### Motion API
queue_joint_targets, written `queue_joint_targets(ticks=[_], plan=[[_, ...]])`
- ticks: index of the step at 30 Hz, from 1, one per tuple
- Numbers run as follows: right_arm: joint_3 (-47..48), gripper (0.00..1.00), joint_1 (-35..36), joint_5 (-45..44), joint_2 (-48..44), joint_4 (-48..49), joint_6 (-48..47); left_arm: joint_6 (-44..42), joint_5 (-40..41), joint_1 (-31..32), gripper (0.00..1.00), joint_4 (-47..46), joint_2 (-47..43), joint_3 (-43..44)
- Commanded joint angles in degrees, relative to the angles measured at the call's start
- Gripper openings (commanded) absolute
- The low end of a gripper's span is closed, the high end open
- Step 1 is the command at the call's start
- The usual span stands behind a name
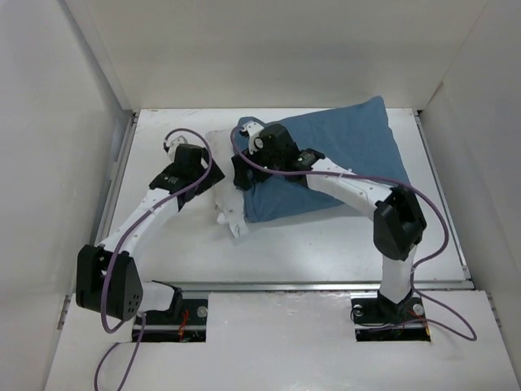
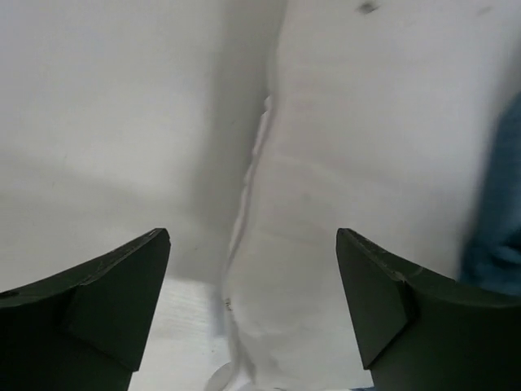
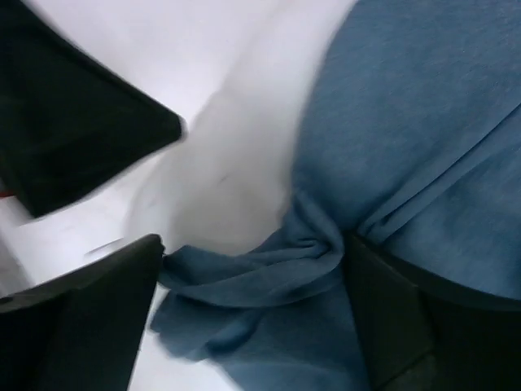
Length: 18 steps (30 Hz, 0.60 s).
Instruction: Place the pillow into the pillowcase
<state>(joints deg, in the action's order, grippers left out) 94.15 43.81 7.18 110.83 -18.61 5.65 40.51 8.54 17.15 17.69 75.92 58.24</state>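
The pillow's near corner [image 1: 234,222] pokes out past the opening of the pillowcase, so my left gripper should hold it while my right gripper pulls the pillowcase's hem [image 1: 249,213] over that corner.
The slate-blue pillowcase [image 1: 342,147] lies at the table's middle back, plump with the pillow inside. The white pillow [image 1: 225,198] sticks out of its left end, with a small tag at the near corner. My left gripper [image 1: 208,173] is open at that white end; in the left wrist view the pillow [image 2: 342,187]'s edge runs between the open fingers [image 2: 122,285], with bare table on the left side of the gap. My right gripper [image 1: 242,173] is open over the pillowcase mouth. In the right wrist view the bunched blue hem [image 3: 269,269] spans between its fingers [image 3: 89,309], with the white pillow [image 3: 228,171] just beyond.
White walls close in the table [image 1: 326,244] on the left, back and right. A metal rail runs along the near edge in front of the arm bases. A blurred black shape [image 3: 73,114], apparently the left gripper, shows in the right wrist view.
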Motion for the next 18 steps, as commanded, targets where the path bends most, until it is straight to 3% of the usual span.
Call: queue_joint_targets(ticks=[1, 3, 6, 11, 14, 18], plan=[[-3.68, 1.00, 0.05, 11.63, -9.82, 3.40, 4.63, 2.20, 1.04, 0.08, 0.80, -1.60, -3.93, -4.44], [-5.46, 1.00, 0.05, 10.32, -15.45, 4.02, 5.16, 2.20, -0.53, 0.08, 0.74, -3.45, -3.94, -6.11], [-10.10, 1.00, 0.05, -0.62, -23.52, 2.28, 7.52, -0.42, -2.46, 0.08, 0.55, -6.77, -3.94, -7.43], [-19.14, 1.00, -4.86, -7.78, -28.11, -2.65, 15.77, -2.10, -5.72, 2.53, 0.42, -10.66, -1.75, -8.23], [-24.61, 1.00, -10.12, -9.28, -28.91, -5.46, 23.07, -3.41, -6.43, 4.82, 0.25, -11.37, -0.25, -7.70], [-30.95, 1.00, -16.02, -11.73, -27.60, -4.07, 25.46, -5.09, -7.04, 7.72, 0.06, -10.75, 1.86, -7.70]])
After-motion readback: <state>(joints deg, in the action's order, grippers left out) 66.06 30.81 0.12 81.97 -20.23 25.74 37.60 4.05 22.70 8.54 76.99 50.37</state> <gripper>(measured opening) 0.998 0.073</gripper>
